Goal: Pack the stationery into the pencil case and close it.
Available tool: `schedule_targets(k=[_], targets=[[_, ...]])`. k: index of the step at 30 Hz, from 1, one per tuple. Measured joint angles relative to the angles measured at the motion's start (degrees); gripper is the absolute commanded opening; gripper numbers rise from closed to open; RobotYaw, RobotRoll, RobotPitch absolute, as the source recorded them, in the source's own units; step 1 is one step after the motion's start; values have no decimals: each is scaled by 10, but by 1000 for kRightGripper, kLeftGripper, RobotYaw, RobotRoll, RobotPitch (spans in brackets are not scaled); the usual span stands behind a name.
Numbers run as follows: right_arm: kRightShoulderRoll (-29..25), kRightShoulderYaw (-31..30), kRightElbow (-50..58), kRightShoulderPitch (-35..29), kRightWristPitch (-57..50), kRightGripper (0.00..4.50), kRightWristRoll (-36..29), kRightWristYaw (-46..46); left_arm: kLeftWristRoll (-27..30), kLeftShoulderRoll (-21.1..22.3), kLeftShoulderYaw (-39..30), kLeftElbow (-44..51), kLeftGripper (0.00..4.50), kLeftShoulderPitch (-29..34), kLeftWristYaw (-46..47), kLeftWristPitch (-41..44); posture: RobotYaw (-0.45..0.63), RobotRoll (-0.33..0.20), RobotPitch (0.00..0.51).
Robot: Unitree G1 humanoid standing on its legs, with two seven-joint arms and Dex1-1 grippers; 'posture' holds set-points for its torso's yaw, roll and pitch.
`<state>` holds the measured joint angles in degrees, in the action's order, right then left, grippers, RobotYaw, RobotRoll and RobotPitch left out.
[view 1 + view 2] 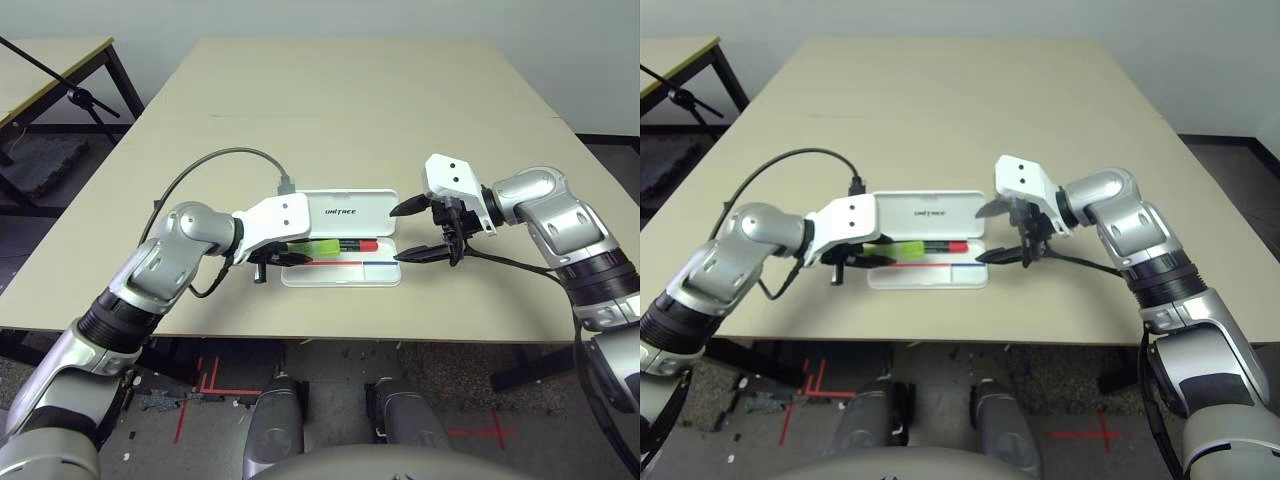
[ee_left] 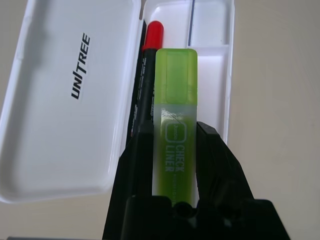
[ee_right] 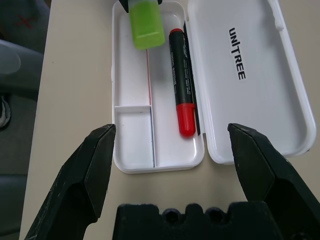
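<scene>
My left gripper keeps moving the lime-green stick (image 1: pixel 318 248) to the tray's empty front compartment (image 1: pixel 328 274) and lowering it until it rests inside, because the stick is parallel to the compartment.
The white pencil case (image 1: pixel 375 205) lies open near the table's front edge, with its lid flat behind the tray (image 1: pixel 340 273). A marker (image 3: pixel 180 75) with a black body and red cap rests in the tray's compartment next to the lid. My left gripper (image 2: pixel 175 127) is shut on the lime-green stick (image 2: pixel 175 100), holding it lengthwise over the tray's left end beside the marker. The stick does not touch the tray floor. My right gripper (image 1: pixel 420 232) stands open at the case's right end, with nothing between its fingers (image 3: pixel 95 165).
A second table with a black stand (image 1: pixel 60 85) is at the far left. A grey cable (image 1: pixel 220 160) loops above my left forearm. The table's front edge (image 1: pixel 330 335) runs close below the case. Bare tabletop stretches behind the case.
</scene>
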<state>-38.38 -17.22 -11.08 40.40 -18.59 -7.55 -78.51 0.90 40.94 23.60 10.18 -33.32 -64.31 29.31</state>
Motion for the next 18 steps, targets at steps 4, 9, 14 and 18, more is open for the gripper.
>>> schedule_targets(k=[4, 9, 14, 18], targets=[[-1, 0, -1, 0, 2, 4500, 1, 3, -6, -16, 10, 0, 1074, -2, 0, 22, 6, 0, 10], [-1, 0, -3, 0, 4, 4500, 5, 6, -9, -26, 27, 3, 1074, -2, 0, 41, 3, 0, 11], [-1, 0, -4, 0, 7, 4500, 9, 7, -10, -40, 46, 5, 1074, -2, 0, 51, -3, 0, 12], [-1, 0, -5, 0, 9, 4500, 12, 10, -13, -45, 48, 3, 1074, -2, 1, 51, -8, 0, 14]])
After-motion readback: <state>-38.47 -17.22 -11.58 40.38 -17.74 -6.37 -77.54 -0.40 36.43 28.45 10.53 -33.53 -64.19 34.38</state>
